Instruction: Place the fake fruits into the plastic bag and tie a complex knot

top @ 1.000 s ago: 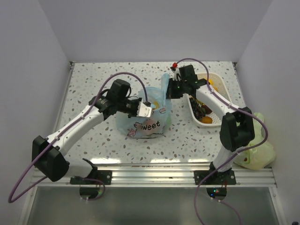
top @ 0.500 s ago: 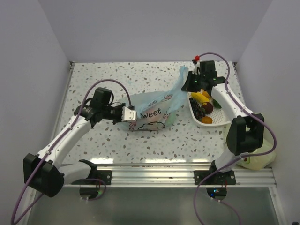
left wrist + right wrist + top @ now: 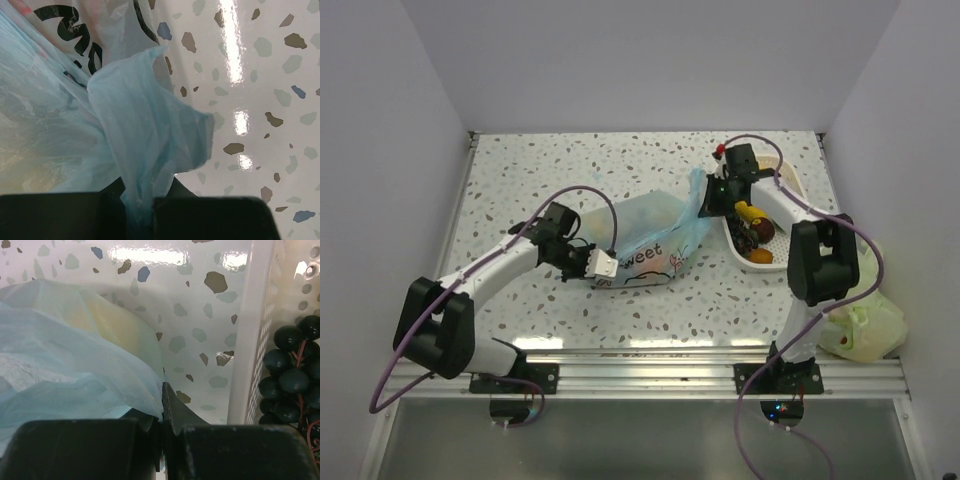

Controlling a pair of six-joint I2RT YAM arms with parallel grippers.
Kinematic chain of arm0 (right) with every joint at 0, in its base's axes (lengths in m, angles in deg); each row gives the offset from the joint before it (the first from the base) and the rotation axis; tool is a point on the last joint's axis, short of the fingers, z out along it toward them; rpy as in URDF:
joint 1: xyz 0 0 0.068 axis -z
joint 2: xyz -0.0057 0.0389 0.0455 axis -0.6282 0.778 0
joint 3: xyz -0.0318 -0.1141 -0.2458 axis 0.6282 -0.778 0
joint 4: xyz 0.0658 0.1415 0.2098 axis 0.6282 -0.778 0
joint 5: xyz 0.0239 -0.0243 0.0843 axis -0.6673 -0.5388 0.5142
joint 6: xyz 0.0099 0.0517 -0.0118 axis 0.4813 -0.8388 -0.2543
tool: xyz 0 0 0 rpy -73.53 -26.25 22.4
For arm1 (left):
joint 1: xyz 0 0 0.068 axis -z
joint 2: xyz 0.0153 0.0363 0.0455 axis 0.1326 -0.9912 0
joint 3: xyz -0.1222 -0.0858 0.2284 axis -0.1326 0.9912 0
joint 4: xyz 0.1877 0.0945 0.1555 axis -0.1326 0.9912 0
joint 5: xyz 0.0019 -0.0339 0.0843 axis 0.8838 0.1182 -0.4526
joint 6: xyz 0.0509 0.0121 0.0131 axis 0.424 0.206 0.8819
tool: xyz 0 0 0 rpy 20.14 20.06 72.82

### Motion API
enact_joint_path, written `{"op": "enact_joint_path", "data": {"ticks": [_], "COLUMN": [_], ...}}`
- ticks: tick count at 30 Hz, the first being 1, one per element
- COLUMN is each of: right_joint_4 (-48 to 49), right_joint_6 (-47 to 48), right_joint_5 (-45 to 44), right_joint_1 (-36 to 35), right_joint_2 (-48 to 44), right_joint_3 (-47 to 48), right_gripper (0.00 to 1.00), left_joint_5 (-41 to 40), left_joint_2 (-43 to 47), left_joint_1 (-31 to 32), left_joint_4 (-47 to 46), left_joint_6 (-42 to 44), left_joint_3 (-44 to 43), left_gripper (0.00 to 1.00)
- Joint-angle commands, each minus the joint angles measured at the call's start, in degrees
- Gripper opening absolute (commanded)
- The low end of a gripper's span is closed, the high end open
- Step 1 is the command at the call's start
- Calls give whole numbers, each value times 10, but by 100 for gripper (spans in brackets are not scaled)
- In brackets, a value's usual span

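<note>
The bag lies stretched flat (image 3: 645,232) and its handle strips are far apart, so next my left gripper moves its strip next to the strip in my right gripper (image 3: 696,192).
The light-blue plastic bag (image 3: 650,235) with black lettering lies in the middle of the table, stretched between both arms. My left gripper (image 3: 601,264) is shut on one blue handle strip (image 3: 145,165) at the bag's near-left end. My right gripper (image 3: 708,196) is shut on the other handle strip (image 3: 100,380) at the bag's far-right end, beside the white basket (image 3: 798,200). Fake fruits, yellow, orange and dark purple grapes (image 3: 290,375), lie in the basket (image 3: 752,228). A pale yellow shape shows through the bag film (image 3: 117,325). No knot shows.
A pale green bag (image 3: 865,325) lies at the near right beside the right arm's base. The white basket's wall (image 3: 242,340) stands right next to my right fingers. Speckled tabletop surrounds the bag.
Both grippers have moved lower and farther apart; the bag, bunched up a second ago, is now longer and more stretched.
</note>
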Motion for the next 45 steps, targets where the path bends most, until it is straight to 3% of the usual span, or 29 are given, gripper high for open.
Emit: {"op": "enact_joint_path", "data": {"ticks": [1, 9, 12, 20, 31, 39, 40, 45], "right_joint_4": [2, -19, -23, -22, 5, 38, 44, 48], "right_joint_6": [16, 33, 43, 87, 108, 118, 104, 45], "right_joint_5": [-51, -74, -64, -85, -44, -29, -23, 5], "right_joint_1": [4, -13, -33, -112, -146, -131, -116, -66], "right_joint_2": [18, 22, -9, -87, -130, -183, -187, -170], "right_joint_3": [23, 61, 77, 76, 43, 10, 10, 19], "right_gripper": [0, 0, 0, 0, 0, 0, 0, 0], "left_joint_5": [-38, -61, -30, 24, 120, 127, 122, 32], "left_joint_2": [-25, -25, -12, 9, -90, -27, -27, -55], "left_joint_1": [-2, -1, 0, 84, 93, 90, 90, 94], "left_joint_4": [13, 64, 109, 109, 78, 125, 148, 232], "left_joint_6": [15, 35, 21, -97, -228, -153, -101, -16], "left_joint_3": [-3, -16, -72, -175, -290, -226, -220, -144], "left_gripper": [0, 0, 0, 0, 3, 0, 0, 0]}}
